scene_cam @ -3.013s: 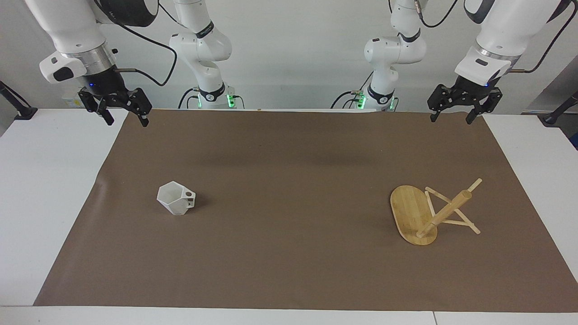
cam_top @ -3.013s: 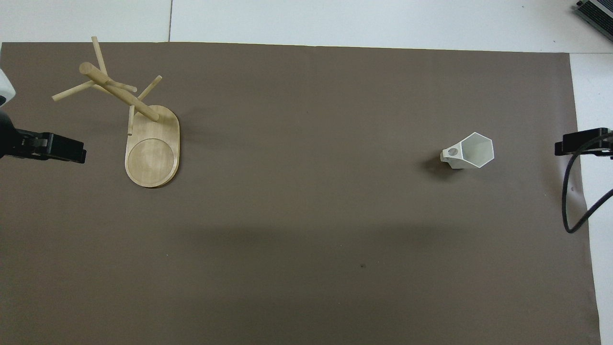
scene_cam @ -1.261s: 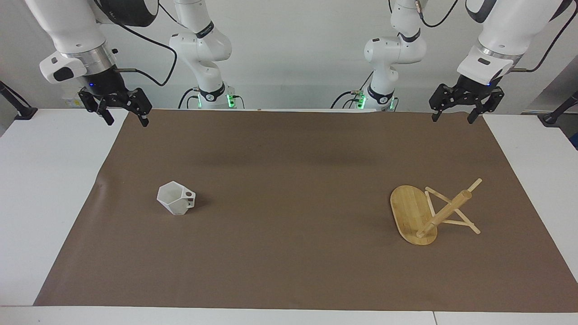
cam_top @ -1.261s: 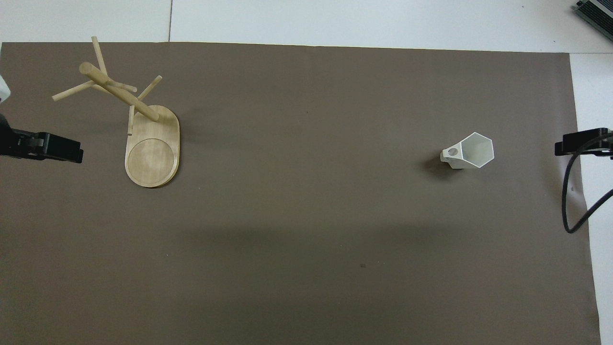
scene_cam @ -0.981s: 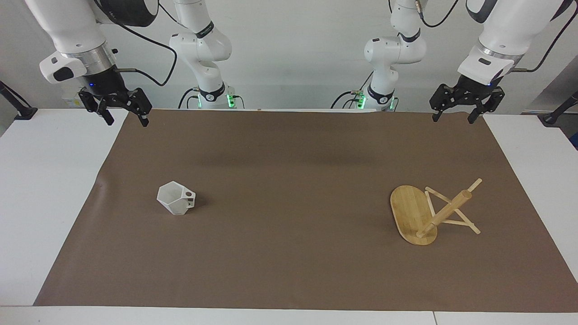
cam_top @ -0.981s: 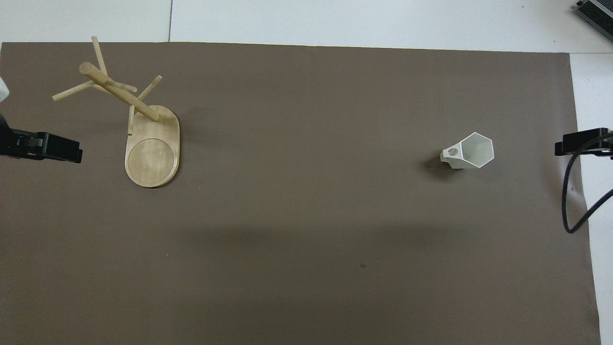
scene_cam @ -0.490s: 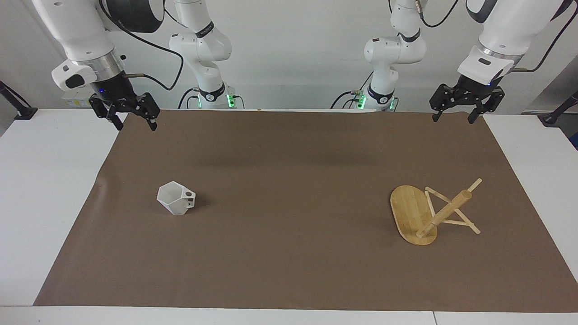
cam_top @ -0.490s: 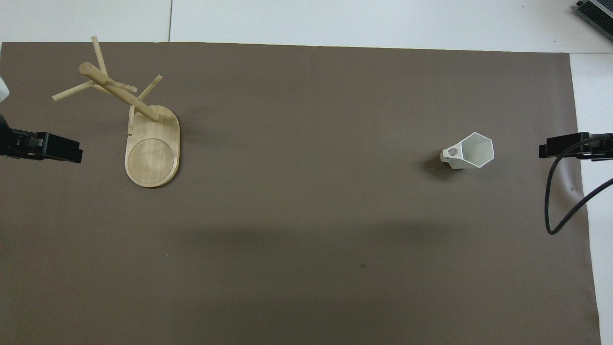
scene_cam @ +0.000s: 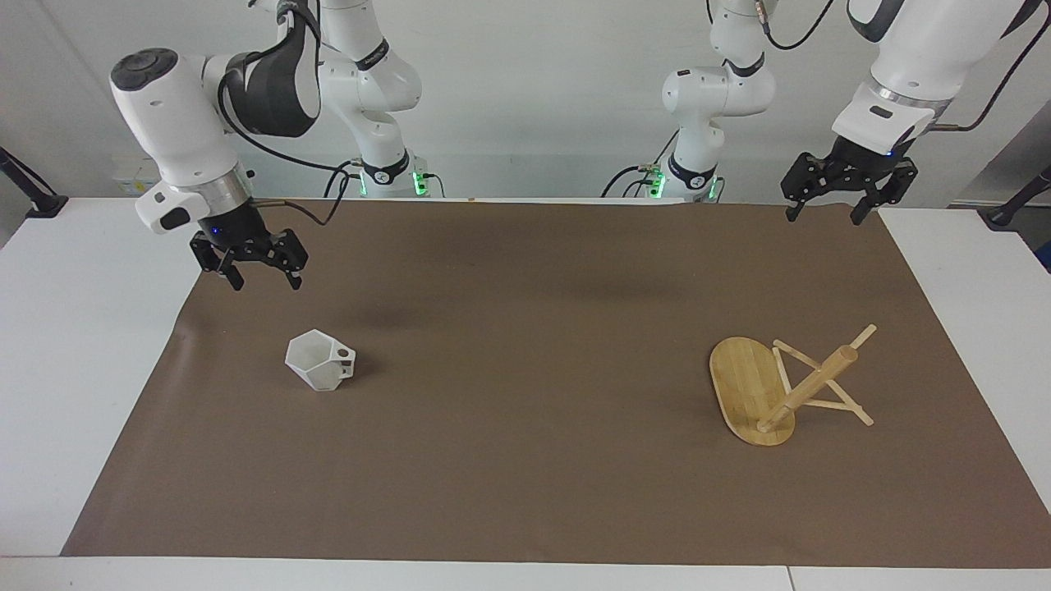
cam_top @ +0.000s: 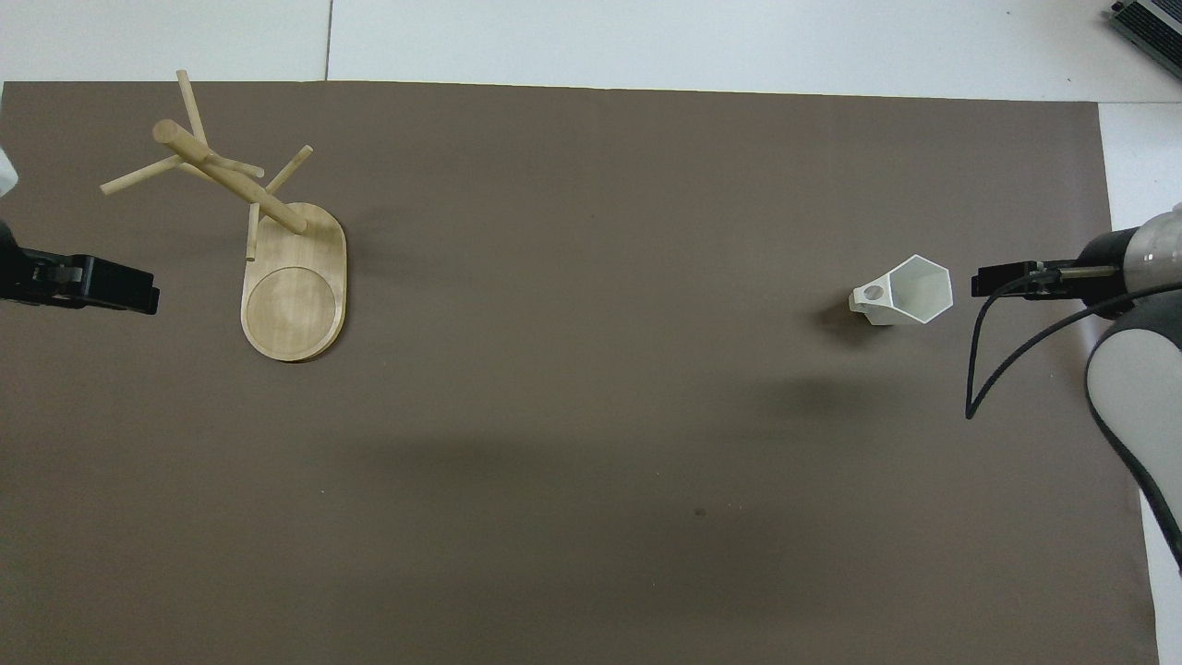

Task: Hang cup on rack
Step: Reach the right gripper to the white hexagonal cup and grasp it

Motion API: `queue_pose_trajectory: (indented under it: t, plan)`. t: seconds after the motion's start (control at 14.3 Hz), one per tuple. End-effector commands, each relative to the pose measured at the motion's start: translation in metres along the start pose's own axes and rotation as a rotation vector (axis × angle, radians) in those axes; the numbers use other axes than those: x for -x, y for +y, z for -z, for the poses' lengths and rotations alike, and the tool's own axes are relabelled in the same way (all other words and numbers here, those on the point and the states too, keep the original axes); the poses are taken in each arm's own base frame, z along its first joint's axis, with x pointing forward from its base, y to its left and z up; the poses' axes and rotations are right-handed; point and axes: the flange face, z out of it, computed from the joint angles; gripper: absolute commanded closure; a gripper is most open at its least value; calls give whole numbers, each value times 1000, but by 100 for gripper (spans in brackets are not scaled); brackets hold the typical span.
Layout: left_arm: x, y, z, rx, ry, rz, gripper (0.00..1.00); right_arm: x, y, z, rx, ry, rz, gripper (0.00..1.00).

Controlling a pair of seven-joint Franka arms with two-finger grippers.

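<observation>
The white cup's handle [cam_top: 871, 296] faces the rack, so my right gripper should carry on going down to the cup's free rim [cam_top: 949, 287] opposite the handle and close there.
The white faceted cup [scene_cam: 318, 361] stands on the brown mat toward the right arm's end, opening up, its pierced handle [cam_top: 872, 295] pointing toward the left arm's end. The bamboo rack [scene_cam: 768, 392] stands upright toward the left arm's end, its post [cam_top: 226, 178] rising from the oval base [cam_top: 295, 300] with thin pegs. My right gripper [scene_cam: 266, 284] is open and empty, raised over the mat beside the cup and apart from it; it also shows in the overhead view [cam_top: 1005, 279]. My left gripper [scene_cam: 821, 218] is open and empty, waiting high over the mat's edge on the rack's side.
The brown mat [scene_cam: 525, 460] covers most of the white table [scene_cam: 74, 345]. A black cable [cam_top: 993, 356] loops from the right arm's wrist over the mat near the cup. A dark device [cam_top: 1152, 22] sits at the table's corner.
The right arm has swung down and in from the mat's corner toward the cup, its gripper still open. The left arm, cup and rack have stayed put.
</observation>
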Motion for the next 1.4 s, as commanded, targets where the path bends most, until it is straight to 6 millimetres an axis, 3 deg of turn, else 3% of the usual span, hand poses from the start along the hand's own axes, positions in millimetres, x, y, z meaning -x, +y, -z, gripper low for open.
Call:
queue_pose_trajectory:
  t: [0.0,0.42,0.98,1.33]
  plan:
    - [8,-1,0,13,-2,-3,0,-13,16,-41,-2,5,51,0]
    - [7,-2,0,13,-1,-3,0,-23,22,-110,10,8,56,0]
    - [7,-1,1,13,1,-6,0,-10,23,-133,8,-20,47,1]
    - [7,-3,0,13,-1,-2,0,-10,23,-133,7,-19,43,37]
